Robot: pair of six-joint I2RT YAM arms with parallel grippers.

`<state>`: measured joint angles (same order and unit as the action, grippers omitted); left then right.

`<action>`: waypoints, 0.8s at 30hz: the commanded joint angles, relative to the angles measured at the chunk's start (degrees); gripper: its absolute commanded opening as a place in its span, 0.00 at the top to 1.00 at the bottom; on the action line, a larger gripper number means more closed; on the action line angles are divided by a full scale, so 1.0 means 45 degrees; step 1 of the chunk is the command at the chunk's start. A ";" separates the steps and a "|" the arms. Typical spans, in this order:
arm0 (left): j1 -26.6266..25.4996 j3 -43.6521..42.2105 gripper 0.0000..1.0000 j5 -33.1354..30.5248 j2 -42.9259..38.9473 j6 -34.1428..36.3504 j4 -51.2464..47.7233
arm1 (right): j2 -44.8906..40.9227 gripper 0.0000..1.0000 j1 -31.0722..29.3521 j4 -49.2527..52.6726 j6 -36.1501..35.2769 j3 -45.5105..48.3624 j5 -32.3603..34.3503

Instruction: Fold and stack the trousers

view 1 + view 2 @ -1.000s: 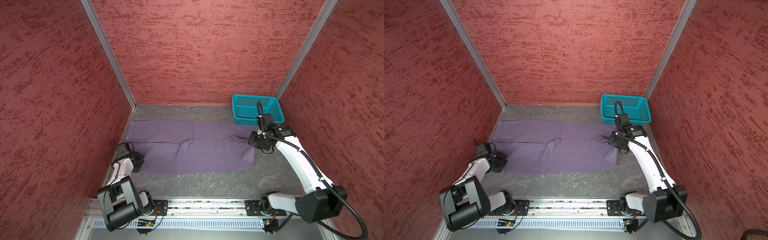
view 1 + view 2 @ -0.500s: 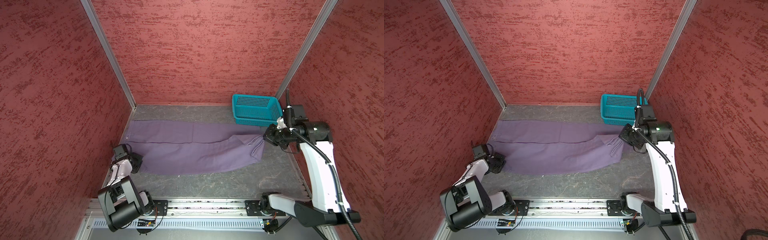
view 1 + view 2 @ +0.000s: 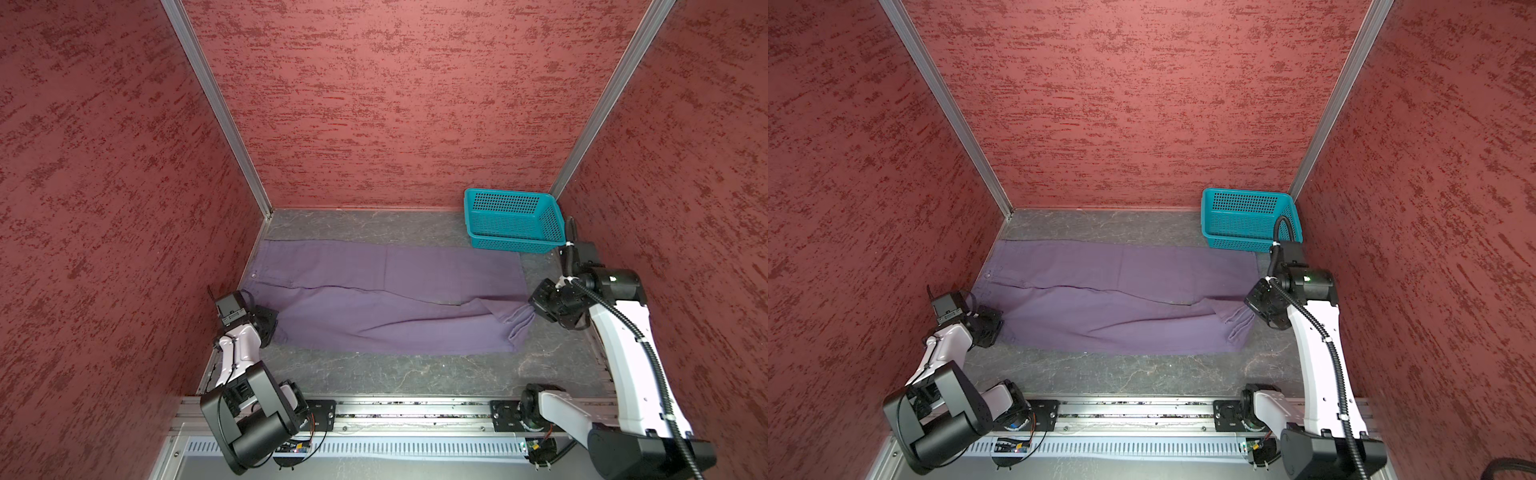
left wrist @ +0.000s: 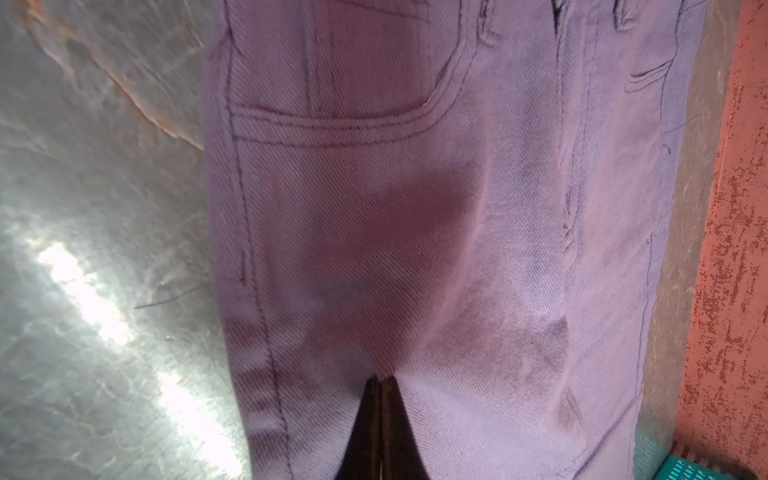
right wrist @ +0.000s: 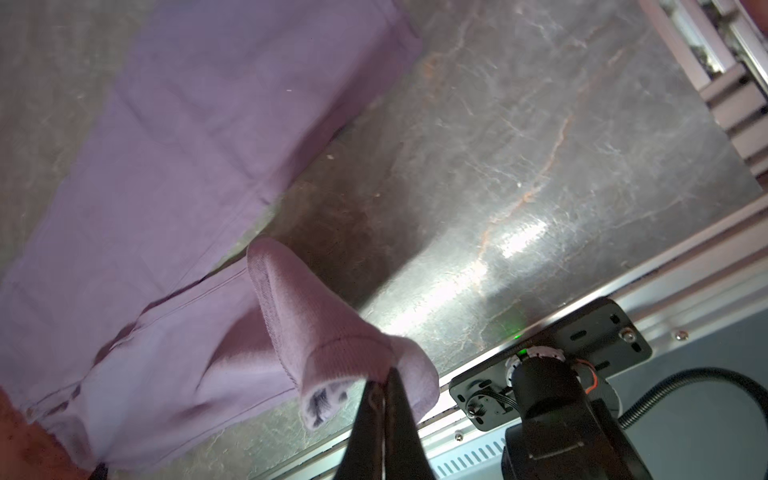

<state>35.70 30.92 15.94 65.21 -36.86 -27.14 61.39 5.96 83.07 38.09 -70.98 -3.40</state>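
Observation:
The near leg's hem (image 3: pixel 518 320) hangs bunched up in my right gripper. Next, my right gripper lays the near leg out flat and pulls its inner edge (image 3: pixel 460 304) straight before I fold.
The purple trousers (image 3: pixel 374 291) (image 3: pixel 1113 291) lie stretched across the table in both top views, waist at the left and leg ends at the right. My left gripper (image 3: pixel 276 323) (image 3: pixel 1000 322) (image 4: pixel 381 379) is shut on the cloth of the near leg's upper thigh, below a front pocket (image 4: pixel 332 120). My right gripper (image 3: pixel 533 309) (image 3: pixel 1250 307) (image 5: pixel 384 374) is shut on the hem of the near leg, which hangs bunched and lifted a little off the table. The far leg (image 5: pixel 232 104) lies flat.
A teal perforated basket (image 3: pixel 513 220) (image 3: pixel 1246 218) stands at the back right corner, just behind the far leg's end. Red walls close in the left, back and right sides. A metal rail (image 3: pixel 415 409) with both arm bases runs along the front edge.
My right gripper has carried the near leg's hem rightward and then toward the front, drawing that leg out longer. The left gripper has barely shifted at the upper thigh.

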 commanded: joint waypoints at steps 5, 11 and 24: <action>-0.1222 -0.0356 1.00 0.0169 -0.0272 -0.0327 -0.0243 | 0.0084 1.00 0.2727 -0.3360 -0.0440 0.2666 0.0622; -0.1676 -0.0953 1.00 0.1313 -0.1558 -0.1200 -0.1044 | 0.1087 0.91 0.4894 -0.5875 -0.0973 0.4578 0.0106; -0.2230 -0.0657 0.80 0.1341 -0.2097 -0.1238 -0.2177 | 0.1807 0.83 0.5672 -0.9296 -0.0494 0.5262 -0.1948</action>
<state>26.57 26.79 21.23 56.55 -41.89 -35.77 71.70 32.84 46.28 36.12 -45.08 -7.11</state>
